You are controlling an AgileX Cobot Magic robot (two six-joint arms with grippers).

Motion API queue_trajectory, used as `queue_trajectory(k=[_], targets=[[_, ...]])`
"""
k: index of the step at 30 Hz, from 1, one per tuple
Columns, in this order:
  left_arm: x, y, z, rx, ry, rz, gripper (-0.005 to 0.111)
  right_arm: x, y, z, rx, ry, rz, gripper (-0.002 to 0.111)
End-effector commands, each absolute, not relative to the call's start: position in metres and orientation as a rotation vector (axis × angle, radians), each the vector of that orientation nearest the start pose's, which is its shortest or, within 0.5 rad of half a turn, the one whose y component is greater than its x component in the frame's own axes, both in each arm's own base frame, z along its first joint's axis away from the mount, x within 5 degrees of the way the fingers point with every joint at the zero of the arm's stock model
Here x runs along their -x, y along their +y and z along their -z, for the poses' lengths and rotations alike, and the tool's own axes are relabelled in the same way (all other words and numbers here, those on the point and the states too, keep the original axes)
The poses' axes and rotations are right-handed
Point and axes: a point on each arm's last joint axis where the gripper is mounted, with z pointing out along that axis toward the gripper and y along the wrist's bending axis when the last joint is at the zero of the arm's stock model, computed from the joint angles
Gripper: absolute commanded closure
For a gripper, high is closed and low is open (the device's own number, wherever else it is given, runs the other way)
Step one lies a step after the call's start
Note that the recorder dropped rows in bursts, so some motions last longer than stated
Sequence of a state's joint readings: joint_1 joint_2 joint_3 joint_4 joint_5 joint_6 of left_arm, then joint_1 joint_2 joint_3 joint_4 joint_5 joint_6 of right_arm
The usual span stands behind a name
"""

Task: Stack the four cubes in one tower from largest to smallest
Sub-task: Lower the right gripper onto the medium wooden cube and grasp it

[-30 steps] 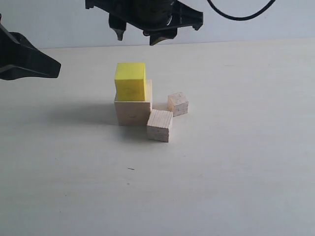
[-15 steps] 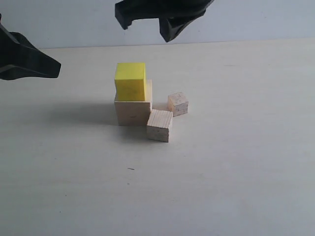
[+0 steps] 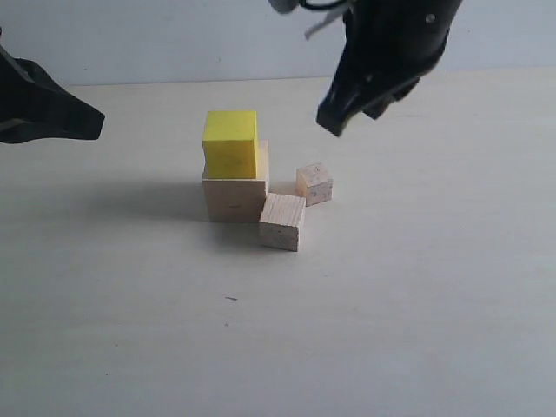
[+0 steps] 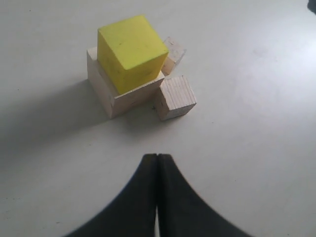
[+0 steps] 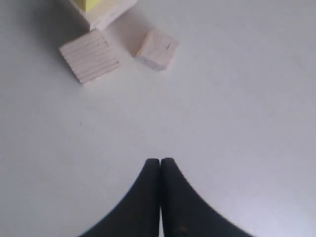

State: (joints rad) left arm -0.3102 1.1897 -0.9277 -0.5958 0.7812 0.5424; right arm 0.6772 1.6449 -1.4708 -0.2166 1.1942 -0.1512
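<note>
My right gripper is moving and, with the medium wooden cube's top (image 3: pixel 285 208) clear of the stack, should continue toward that cube (image 3: pixel 281 233) until its fingers can open above it.
The yellow cube (image 3: pixel 231 143) sits on the largest pale wooden cube (image 3: pixel 234 196), a little off toward its left front edge. A medium wooden cube (image 3: pixel 282 221) lies on the table at that stack's front right corner. The smallest wooden cube (image 3: pixel 314 183) lies just behind it, to the right of the stack. My right gripper (image 3: pixel 329 122) hangs shut and empty above and behind the small cube. My left gripper (image 3: pixel 91 122) is shut and empty at the far left, well away from the cubes. In the left wrist view the stack (image 4: pixel 129 64) lies ahead of the shut jaws (image 4: pixel 157 157).
The pale tabletop (image 3: pixel 391 304) stretches bare around the cubes. A small dark speck (image 3: pixel 231 299) marks it in front of the stack. The right arm's black body (image 3: pixel 395 43) hangs over the table's back right.
My right gripper has shut and swung from above the stack to the right and lower, tilting down toward the small cube. The cubes and the left gripper have not moved.
</note>
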Motion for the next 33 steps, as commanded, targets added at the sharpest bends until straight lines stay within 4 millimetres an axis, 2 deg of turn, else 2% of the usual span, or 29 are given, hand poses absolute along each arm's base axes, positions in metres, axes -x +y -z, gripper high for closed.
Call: queue_trajectory(k=[1, 5, 8, 16, 19, 22, 26, 30, 31, 33], targets=[[-0.212, -0.105, -0.313, -0.677, 2.334, 0.58, 0.107, -0.275, 0.191, -0.285, 1.346, 2.49, 0.09, 0.108], [-0.207, -0.106, -0.311, -0.708, 2.37, 0.603, 0.107, -0.269, 0.188, -0.255, 1.545, 2.406, 0.05, 0.108], [-0.204, -0.106, -0.309, -0.729, 2.397, 0.62, 0.107, -0.268, 0.187, -0.245, 1.561, 2.377, 0.041, 0.108], [-0.202, -0.106, -0.308, -0.74, 2.414, 0.634, 0.107, -0.27, 0.195, -0.246, 1.419, 2.374, -0.053, 0.108], [-0.202, -0.106, -0.308, -0.74, 2.414, 0.634, 0.107, -0.275, 0.197, -0.244, 1.425, 2.328, -0.041, 0.108], [-0.202, -0.106, -0.308, -0.74, 2.414, 0.634, 0.107, -0.282, 0.198, -0.231, 1.501, 2.302, 0.028, 0.108], [-0.202, -0.106, -0.308, -0.74, 2.414, 0.634, 0.107, -0.287, 0.201, -0.204, 1.59, 2.355, 0.049, 0.108], [-0.202, -0.106, -0.307, -0.74, 2.419, 0.635, 0.107, -0.29, 0.207, -0.187, 1.756, 2.272, 0.028, 0.108], [-0.202, -0.106, -0.305, -0.74, 2.422, 0.633, 0.107, -0.289, 0.21, -0.188, 1.781, 2.24, -0.009, 0.107], [-0.201, -0.105, -0.299, -0.73, 2.435, 0.629, 0.107, -0.286, 0.216, -0.188, 1.825, 2.176, -0.108, 0.096]])
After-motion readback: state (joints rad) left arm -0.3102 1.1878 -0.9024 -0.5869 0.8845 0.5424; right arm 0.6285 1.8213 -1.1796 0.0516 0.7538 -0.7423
